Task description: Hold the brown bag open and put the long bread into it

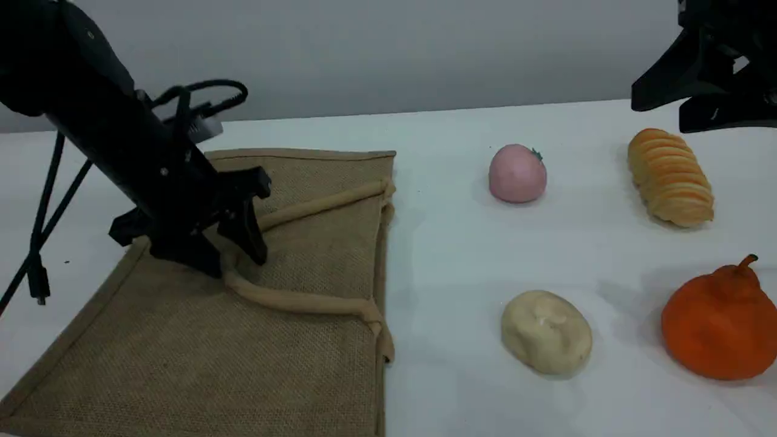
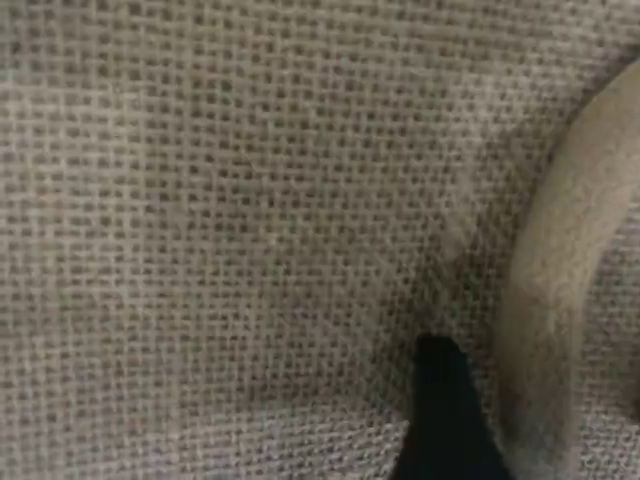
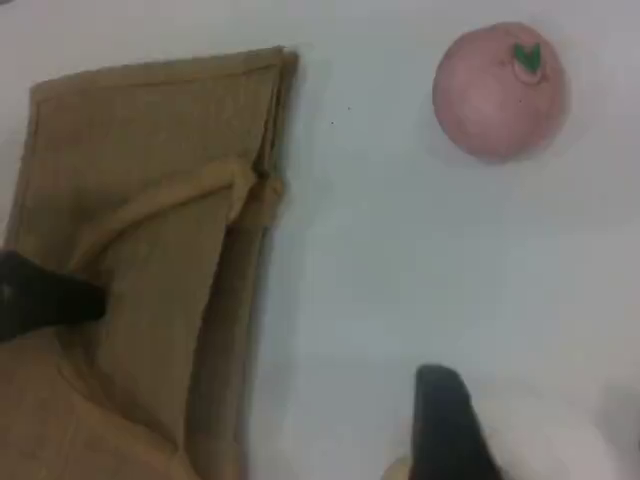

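I expect the brown bag to open wide when I lift the bend of the beige handle, because the handle is attached to the upper layer at the brown bag's opening.
The brown bag lies flat on the left of the table, mouth to the right, its beige handle looped across the top. My left gripper is down on the bag, open, with its fingers straddling the bend of the handle. The left wrist view shows the weave, the handle and one black fingertip beside it. The long bread lies at the far right. My right gripper hangs open above and just behind it, holding nothing. The right wrist view shows the bag.
A pink ball sits mid-table, also seen in the right wrist view. A cream bun lies at the front, with an orange pumpkin-like fruit at the front right. Cables hang from the left arm at the far left.
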Available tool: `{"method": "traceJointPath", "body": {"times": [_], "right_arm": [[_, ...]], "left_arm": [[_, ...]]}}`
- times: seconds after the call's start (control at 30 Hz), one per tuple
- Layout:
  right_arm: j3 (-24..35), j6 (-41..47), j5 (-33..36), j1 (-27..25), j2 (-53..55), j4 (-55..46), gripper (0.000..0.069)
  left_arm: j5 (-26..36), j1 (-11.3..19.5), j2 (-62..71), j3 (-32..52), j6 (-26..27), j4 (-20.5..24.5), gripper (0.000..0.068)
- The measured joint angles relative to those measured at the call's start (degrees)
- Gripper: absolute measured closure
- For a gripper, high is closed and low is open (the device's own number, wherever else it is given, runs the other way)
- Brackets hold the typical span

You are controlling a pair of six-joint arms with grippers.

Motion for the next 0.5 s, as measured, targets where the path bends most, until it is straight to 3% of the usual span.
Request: {"method": "traceJointPath", "body": {"times": [0.23,0.33,0.5], "right_arm": [[0.0,0.0,-0.1,0.0,0.0,0.4,0.0342],[0.0,0.0,-0.1,0.0,0.0,0.4,0.0342],[0.0,0.0,-0.2,0.0,0.0,0.4,0.0342]], "left_arm": [[-0.6,0.0,1.0,0.0,-2.0,1.5,0.0307],[-0.5,0.0,1.1,0.0,-2.0,1.5,0.0385],[-0.1,0.0,1.1,0.0,-1.9,1.0,0.0592]]}}
